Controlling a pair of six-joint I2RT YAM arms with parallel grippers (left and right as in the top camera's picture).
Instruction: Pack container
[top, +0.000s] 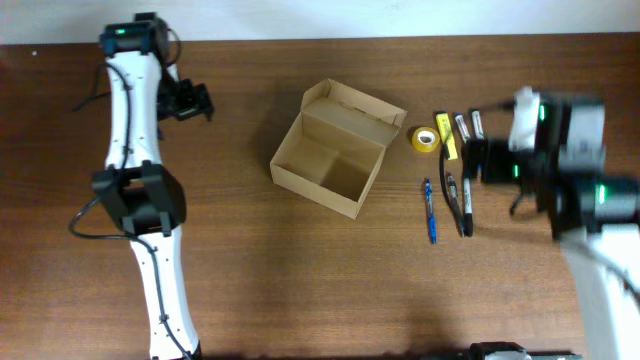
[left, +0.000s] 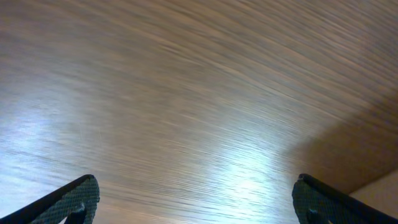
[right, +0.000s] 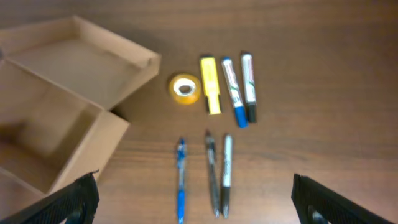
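Note:
I should use my right gripper to turn the container straight by its hinge corner (top: 385, 146) before packing, because the container lies crooked with its lid's corner (top: 403, 114) sticking out toward the tape roll.
The container (top: 312, 190) is a tan cardboard box at the table's middle, its lid flap (top: 355, 108) standing open at the back, with nothing inside. In the right wrist view the container (right: 59, 109) fills the left side. To its right lie a yellow tape roll (top: 426, 139), a yellow highlighter (top: 445, 135), two markers (top: 462, 128) and three pens, one of them blue (top: 430, 210). My right gripper (right: 196, 202) is open above the pens, holding nothing. My left gripper (left: 196, 202) is open over bare wood far left of the box.
The left arm (top: 150, 200) stretches along the table's left side, its gripper (top: 190, 100) near the back edge. The right arm (top: 580, 190) stands at the right edge, just right of the markers.

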